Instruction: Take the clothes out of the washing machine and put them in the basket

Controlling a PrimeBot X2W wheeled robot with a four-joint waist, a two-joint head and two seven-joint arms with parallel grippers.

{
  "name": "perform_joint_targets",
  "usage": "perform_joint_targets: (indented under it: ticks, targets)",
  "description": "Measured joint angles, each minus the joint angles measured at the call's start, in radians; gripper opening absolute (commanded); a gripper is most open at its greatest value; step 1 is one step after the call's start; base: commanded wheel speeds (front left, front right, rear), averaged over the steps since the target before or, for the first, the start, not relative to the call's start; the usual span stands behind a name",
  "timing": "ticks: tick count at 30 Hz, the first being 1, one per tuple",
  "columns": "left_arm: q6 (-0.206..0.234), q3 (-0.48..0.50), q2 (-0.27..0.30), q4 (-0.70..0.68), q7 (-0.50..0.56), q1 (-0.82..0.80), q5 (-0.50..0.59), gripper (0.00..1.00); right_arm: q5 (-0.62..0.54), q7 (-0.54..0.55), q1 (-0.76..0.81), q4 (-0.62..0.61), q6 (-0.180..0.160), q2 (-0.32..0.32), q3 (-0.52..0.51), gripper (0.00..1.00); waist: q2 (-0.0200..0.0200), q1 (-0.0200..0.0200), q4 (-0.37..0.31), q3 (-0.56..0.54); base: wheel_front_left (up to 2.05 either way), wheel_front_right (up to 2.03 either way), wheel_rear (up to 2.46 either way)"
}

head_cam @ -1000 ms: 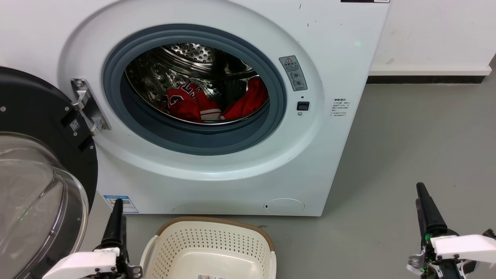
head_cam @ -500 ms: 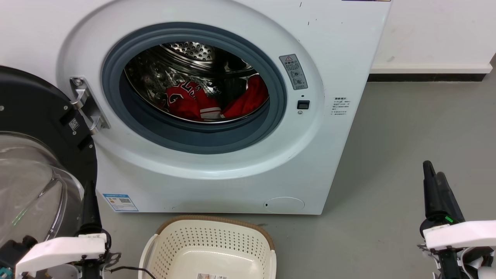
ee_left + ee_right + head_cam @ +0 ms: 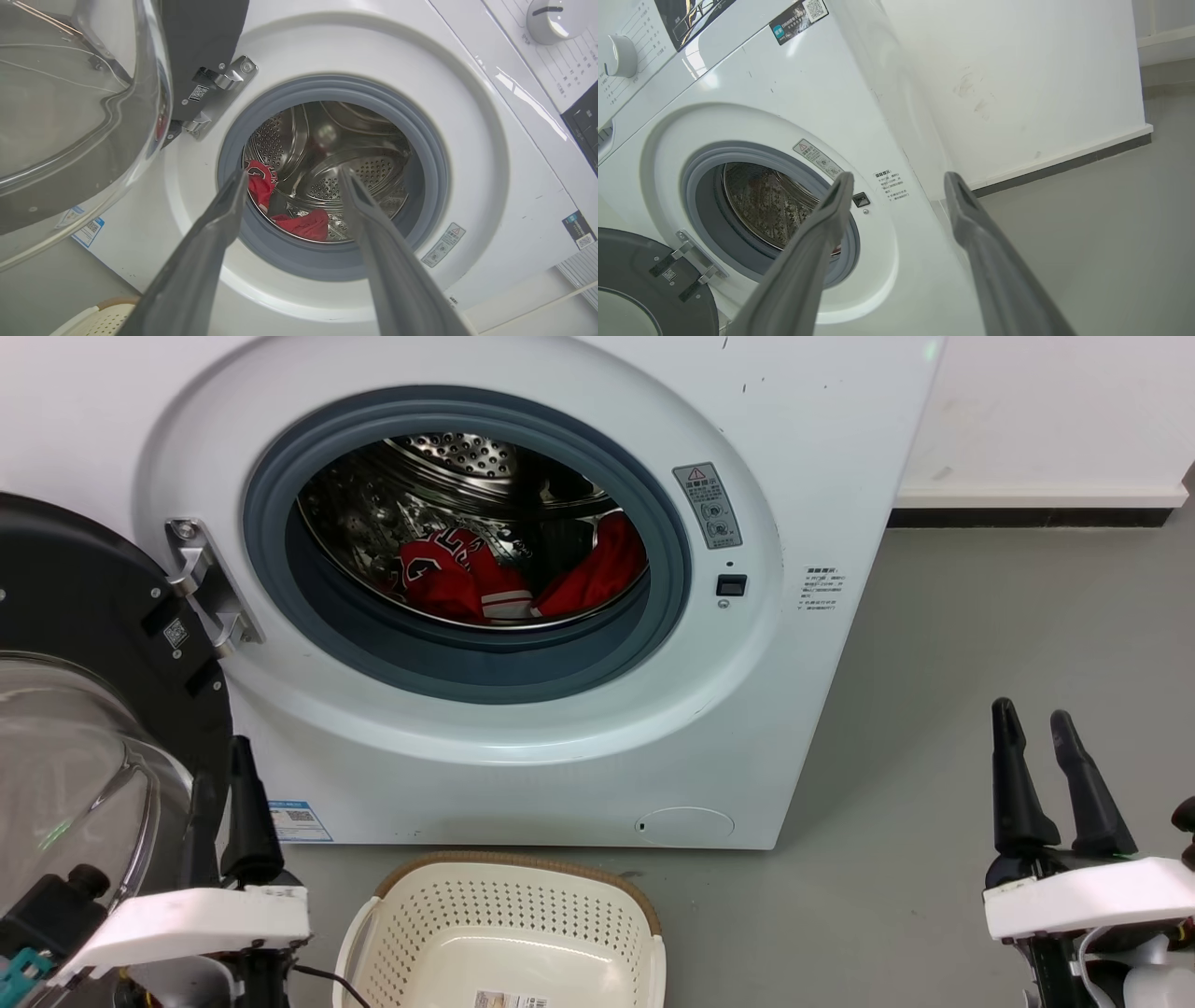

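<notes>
I see a dark gap (image 3: 545,564) between the red jersey (image 3: 450,573) and the plainer red garment, so I expect the jersey to come out by itself when I pull.
The white washing machine (image 3: 803,448) stands with its porthole open. The clothes lie in the steel drum: a red jersey (image 3: 448,581) with lettering on the left and a plainer red garment (image 3: 597,569) on the right. In the left wrist view both the jersey (image 3: 259,186) and the other garment (image 3: 306,224) show at the drum's bottom. The cream basket (image 3: 509,873) sits on the floor below the porthole. My left gripper (image 3: 222,761) is low at the left, beside the door, open (image 3: 293,172) and empty. My right gripper (image 3: 1032,711) is open over the floor at the right, also empty (image 3: 900,175).
The black-framed glass door (image 3: 84,616) hangs wide open at the left, close to my left arm. Grey floor (image 3: 980,616) stretches to the right of the machine up to a white wall (image 3: 1046,411) with a dark skirting strip.
My right gripper has risen and its fingers still stand apart. My left gripper moved toward the door and up a little. The clothes and basket have not moved.
</notes>
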Motion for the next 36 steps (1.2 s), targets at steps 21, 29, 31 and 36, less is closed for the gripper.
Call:
perform_joint_targets:
  ticks: [21, 29, 31, 36]
  targets:
    - [0.139, -0.204, 0.032, -0.071, -0.061, 0.026, 0.406, 1.0, -0.325, -0.059, 0.024, -0.042, 0.0, -0.002, 0.04, 1.0, 0.0, 0.0, -0.003, 0.003, 0.0, 0.0, 0.0]
    - [0.138, -0.235, 0.041, -0.048, -0.079, 0.044, 0.46, 1.0, -0.429, -0.08, 0.042, -0.032, 0.0, -0.002, 0.049, 1.0, 0.0, 0.0, -0.004, 0.004, 0.0, 0.0, 0.0]
    - [0.132, -0.246, 0.044, -0.033, -0.084, 0.046, 0.479, 1.0, -0.455, -0.085, 0.043, -0.032, 0.0, -0.002, 0.052, 1.0, -0.0001, 0.0, -0.005, 0.004, 0.0, 0.0, 0.0]
    - [0.095, -0.261, 0.045, 0.023, -0.095, 0.059, 0.513, 1.0, -0.497, -0.095, 0.054, -0.018, 0.0, -0.003, 0.054, 1.0, 0.0, 0.0, -0.007, 0.002, 0.0, 0.0, 0.0]
